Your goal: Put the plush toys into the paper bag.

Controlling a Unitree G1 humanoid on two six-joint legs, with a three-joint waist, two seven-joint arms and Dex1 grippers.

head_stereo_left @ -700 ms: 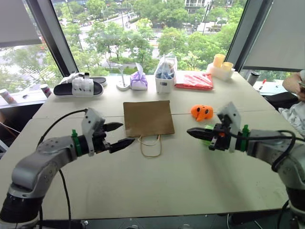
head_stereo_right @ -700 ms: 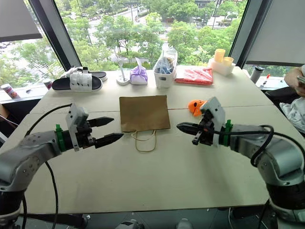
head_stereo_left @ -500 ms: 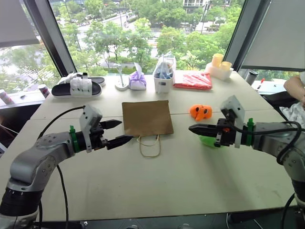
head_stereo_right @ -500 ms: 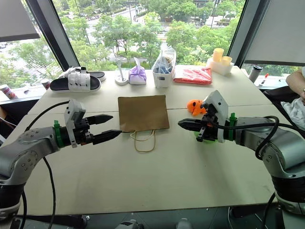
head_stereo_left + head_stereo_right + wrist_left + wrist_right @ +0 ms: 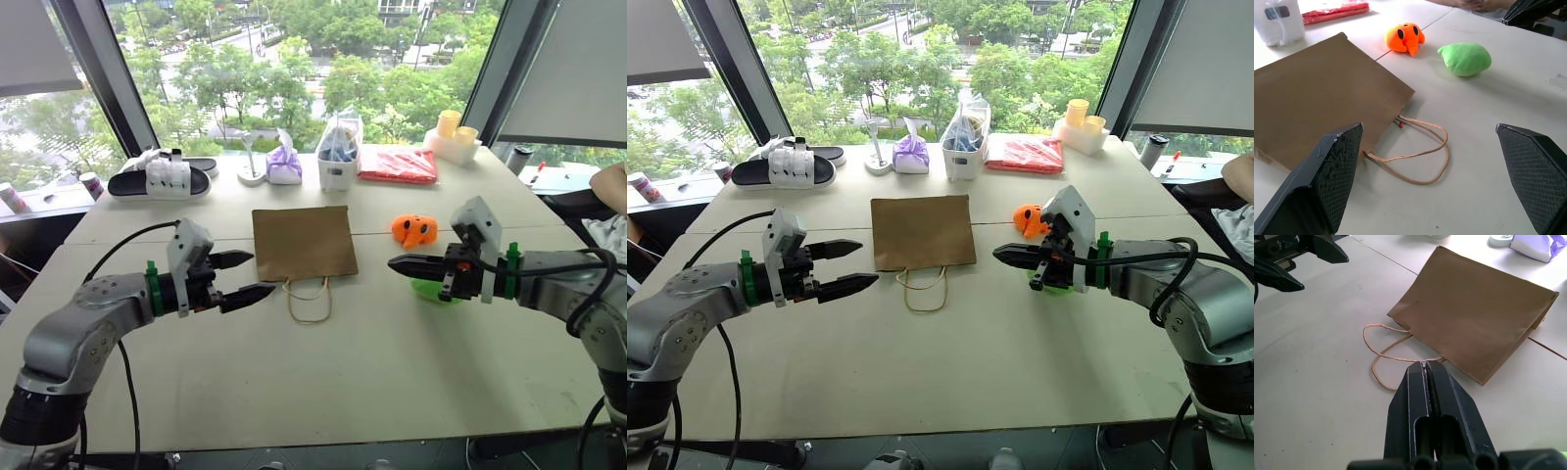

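The cord handles (image 5: 310, 299) are separate loops at the bag's flat opening, so the paper bag (image 5: 306, 243) will open wide when I lift the upper handle.
The brown paper bag (image 5: 305, 242) lies flat mid-table, its cord handles (image 5: 312, 299) toward me. To its right sits the orange plush toy (image 5: 414, 229). The green plush toy (image 5: 1465, 58) lies nearer me, partly hidden behind my right gripper (image 5: 392, 263) in the head views. That gripper is shut and empty, hovering above the table and pointing left toward the bag. My left gripper (image 5: 263, 273) hovers left of the handles, open with nothing between its fingers, pointing right.
Along the far edge by the window stand a black slipper (image 5: 160, 179), a purple pouch (image 5: 285, 164), a white container holding a clear bag (image 5: 339, 162), a packet of red items (image 5: 398, 166) and yellow cups (image 5: 452, 127). A person's arm (image 5: 612, 181) shows at the right edge.
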